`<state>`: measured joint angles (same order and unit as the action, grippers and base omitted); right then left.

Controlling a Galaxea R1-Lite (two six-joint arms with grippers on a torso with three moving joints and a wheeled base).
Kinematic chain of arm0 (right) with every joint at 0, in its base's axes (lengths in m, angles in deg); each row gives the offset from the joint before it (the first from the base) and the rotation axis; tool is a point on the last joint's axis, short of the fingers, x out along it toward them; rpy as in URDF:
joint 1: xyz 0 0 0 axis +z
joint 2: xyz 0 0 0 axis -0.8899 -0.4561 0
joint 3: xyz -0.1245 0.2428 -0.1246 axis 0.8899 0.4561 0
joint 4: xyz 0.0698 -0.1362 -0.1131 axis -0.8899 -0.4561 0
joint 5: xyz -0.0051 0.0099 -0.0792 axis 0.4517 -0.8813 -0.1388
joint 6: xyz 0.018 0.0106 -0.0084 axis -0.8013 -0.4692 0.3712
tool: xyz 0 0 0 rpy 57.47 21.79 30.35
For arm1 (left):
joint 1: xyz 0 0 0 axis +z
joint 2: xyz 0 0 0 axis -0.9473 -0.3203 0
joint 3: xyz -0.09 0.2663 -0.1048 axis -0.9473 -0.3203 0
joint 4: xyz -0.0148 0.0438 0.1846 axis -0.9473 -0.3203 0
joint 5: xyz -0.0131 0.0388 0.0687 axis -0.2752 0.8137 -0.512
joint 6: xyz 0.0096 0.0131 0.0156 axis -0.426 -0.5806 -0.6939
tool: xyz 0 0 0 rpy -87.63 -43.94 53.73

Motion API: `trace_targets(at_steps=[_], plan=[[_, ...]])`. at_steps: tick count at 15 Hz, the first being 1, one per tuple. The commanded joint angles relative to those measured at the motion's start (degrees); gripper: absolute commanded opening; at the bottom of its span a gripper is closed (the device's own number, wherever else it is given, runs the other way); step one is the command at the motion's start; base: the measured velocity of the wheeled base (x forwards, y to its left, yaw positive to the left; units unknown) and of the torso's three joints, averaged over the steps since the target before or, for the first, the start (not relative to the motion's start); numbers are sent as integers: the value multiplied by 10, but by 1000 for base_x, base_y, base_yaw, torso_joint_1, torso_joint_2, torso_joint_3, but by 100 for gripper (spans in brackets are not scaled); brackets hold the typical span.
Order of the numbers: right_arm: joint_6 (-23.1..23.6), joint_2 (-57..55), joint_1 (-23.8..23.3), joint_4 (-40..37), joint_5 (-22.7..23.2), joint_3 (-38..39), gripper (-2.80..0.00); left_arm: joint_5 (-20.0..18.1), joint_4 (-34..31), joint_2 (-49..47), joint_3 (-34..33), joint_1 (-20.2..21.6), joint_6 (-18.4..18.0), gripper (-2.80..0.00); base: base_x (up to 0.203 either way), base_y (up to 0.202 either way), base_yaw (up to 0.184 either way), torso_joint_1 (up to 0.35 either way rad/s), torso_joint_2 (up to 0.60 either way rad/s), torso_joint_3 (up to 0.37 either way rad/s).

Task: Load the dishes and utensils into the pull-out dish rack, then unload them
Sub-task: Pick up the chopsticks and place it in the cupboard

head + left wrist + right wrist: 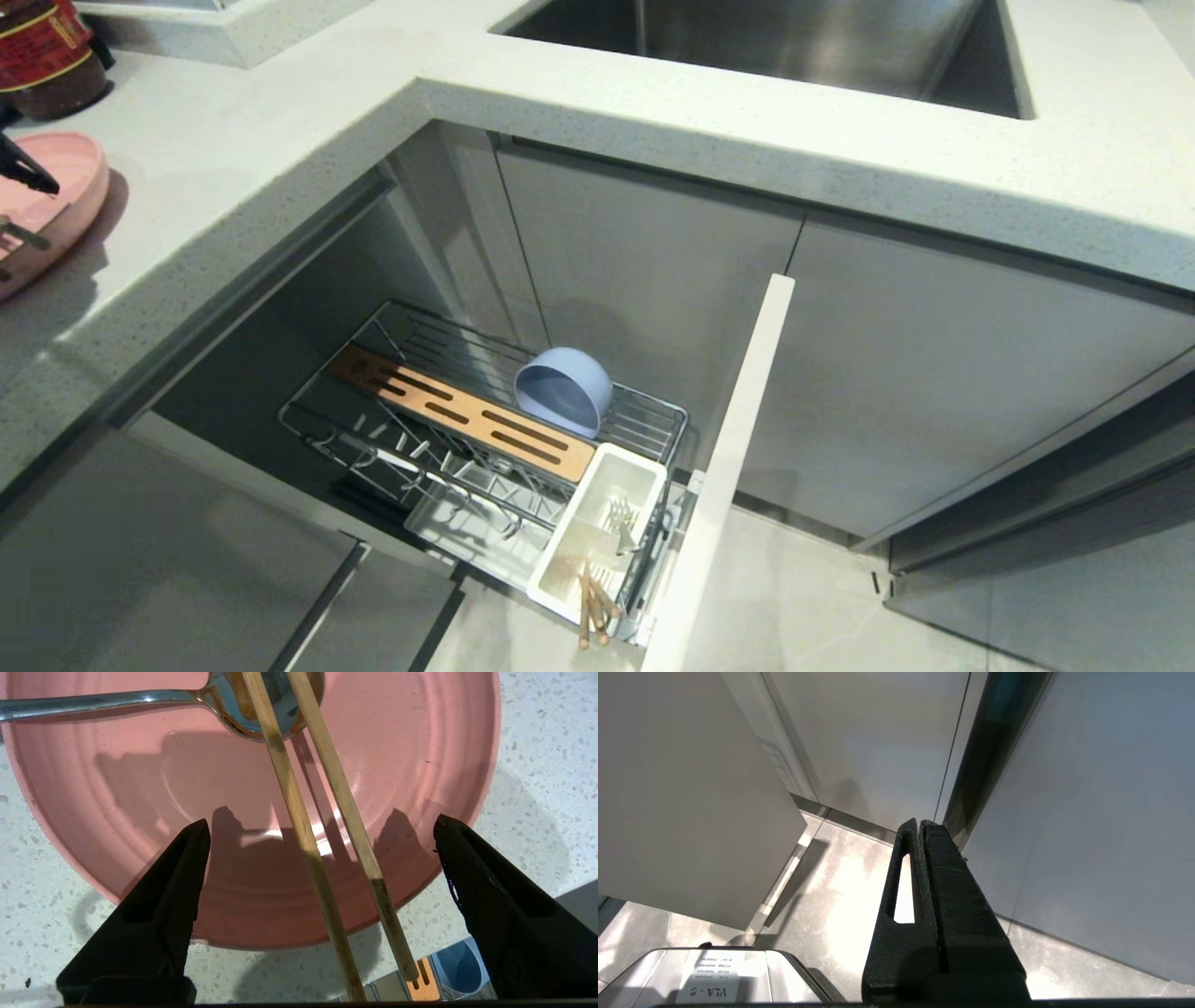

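Observation:
I expect the wooden chopsticks to slide together side by side when I squeeze them, because the gap between the nearly parallel sticks is clear.
The salmon-pink plate lies on the speckled white counter near its edge; it also shows at the far left in the head view, plate. Across it lie the two wooden chopsticks, their ends reaching past the rim toward me. The silver spoon rests on the plate's far part, its bowl under the chopsticks. My left gripper hovers over the plate, open, one finger on each side of the chopsticks and touching neither. The pale blue bowl sits tilted in the pull-out dish rack.
The rack's tall white front panel stands pulled out over the floor. Its white cutlery cup holds wooden sticks and a metal utensil. A dark jar stands behind the plate. My right gripper hangs parked by the cabinet fronts.

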<state>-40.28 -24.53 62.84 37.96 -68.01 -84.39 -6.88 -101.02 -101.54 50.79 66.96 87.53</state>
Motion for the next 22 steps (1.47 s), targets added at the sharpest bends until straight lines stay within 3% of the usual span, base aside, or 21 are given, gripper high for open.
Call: trace_targets(at_steps=[1,22], plan=[[0,0,0,0,0,0,-280,2,-3,-6,1,2,2,0,0,0,0,0,0,0],[0,0,0,0,0,0,-280,-10,19,-27,-2,12,1,0,0,0,0,0,0,0]])
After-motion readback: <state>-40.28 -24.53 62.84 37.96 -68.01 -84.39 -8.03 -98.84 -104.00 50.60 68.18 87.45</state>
